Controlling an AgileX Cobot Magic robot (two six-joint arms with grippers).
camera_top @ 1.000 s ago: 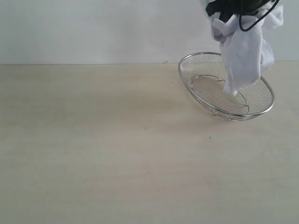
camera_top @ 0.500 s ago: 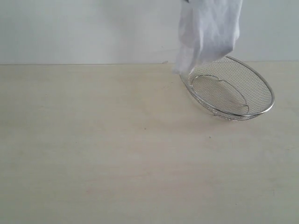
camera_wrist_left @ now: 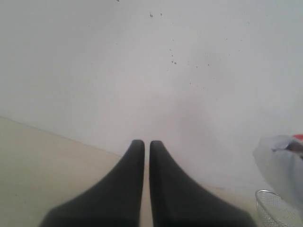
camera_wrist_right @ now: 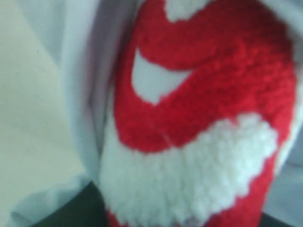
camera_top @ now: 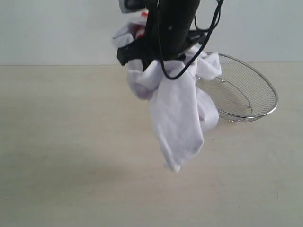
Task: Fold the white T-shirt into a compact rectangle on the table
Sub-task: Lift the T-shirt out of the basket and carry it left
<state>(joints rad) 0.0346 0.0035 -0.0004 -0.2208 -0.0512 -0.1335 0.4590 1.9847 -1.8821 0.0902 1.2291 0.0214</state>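
Note:
My right gripper should keep going down until the T-shirt's folds rest on open tabletop (camera_top: 130, 172) to the left of the basket and then let go, because the white T-shirt's lowest tip (camera_top: 175, 166) hangs over that spot.
The white T-shirt (camera_top: 177, 113) hangs bunched in the air over the table (camera_top: 71, 142), its lowest tip just above the surface. My right gripper (camera_top: 142, 49) is shut on the shirt's upper folds, the black arm reaching down from the top of the exterior view. In the right wrist view the shirt's red and white fuzzy lettering (camera_wrist_right: 199, 109) fills the picture, and one dark finger (camera_wrist_right: 71, 210) shows beside the cloth. My left gripper (camera_wrist_left: 147, 144) is shut and empty, facing the wall, with the shirt (camera_wrist_left: 281, 165) off to one side.
A round silver wire-mesh basket (camera_top: 251, 94) lies tilted at the back right of the table, just behind the hanging shirt; its rim (camera_wrist_left: 274, 210) also shows in the left wrist view. A light grey wall (camera_top: 57, 28) stands behind the table.
The right arm has carried the shirt from above the basket leftward and lower, over the middle of the table. The basket is now empty of cloth. The left gripper has not moved.

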